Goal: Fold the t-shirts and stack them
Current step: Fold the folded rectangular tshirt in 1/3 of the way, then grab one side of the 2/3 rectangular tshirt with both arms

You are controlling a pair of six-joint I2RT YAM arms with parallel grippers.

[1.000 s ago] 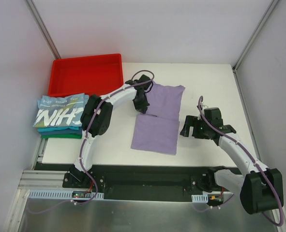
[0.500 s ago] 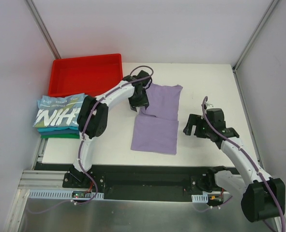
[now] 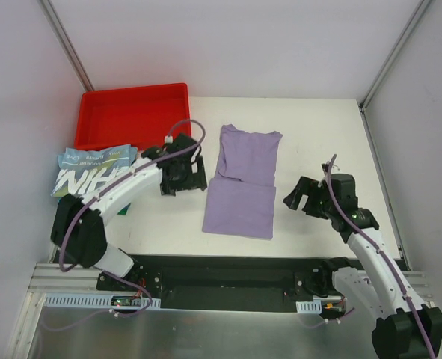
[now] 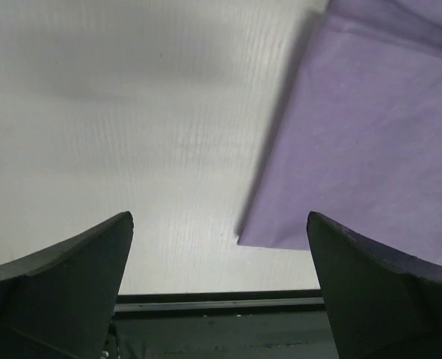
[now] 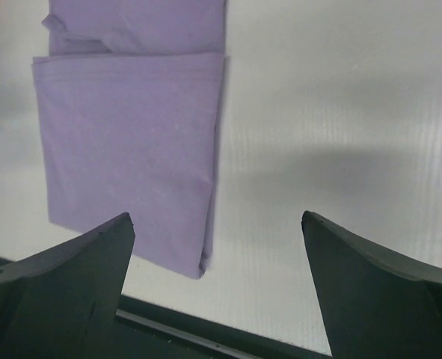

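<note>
I expect the doubled near half (image 3: 239, 210) to fold over the far half as one piece when I lift it, because the hem (image 3: 244, 182) lies across the middle of the shirt.
A plain lavender-purple t-shirt (image 3: 243, 183) lies flat mid-table, folded into a narrow strip with its near half doubled over. The left wrist view shows its near corner (image 4: 370, 149), and it fills the upper left of the right wrist view (image 5: 131, 127). My left gripper (image 3: 183, 178) hovers just left of the shirt, open and empty (image 4: 219, 218). On the shirt's right my right gripper (image 3: 299, 198) is open too, holding nothing (image 5: 217, 217). Other folded t-shirts form a stack (image 3: 90, 176) at the left edge, a light blue one with white lettering on top.
A red plastic tray (image 3: 131, 112) stands at the back left, behind the stack. My left arm reaches over the stack's near right corner. The table's dark front rail (image 4: 221, 303) shows under both grippers, and frame posts rise at the back corners.
My left gripper has opened, let go of the lavender shirt's far left edge and pulled back left and nearer. The right gripper has risen slightly, still open.
</note>
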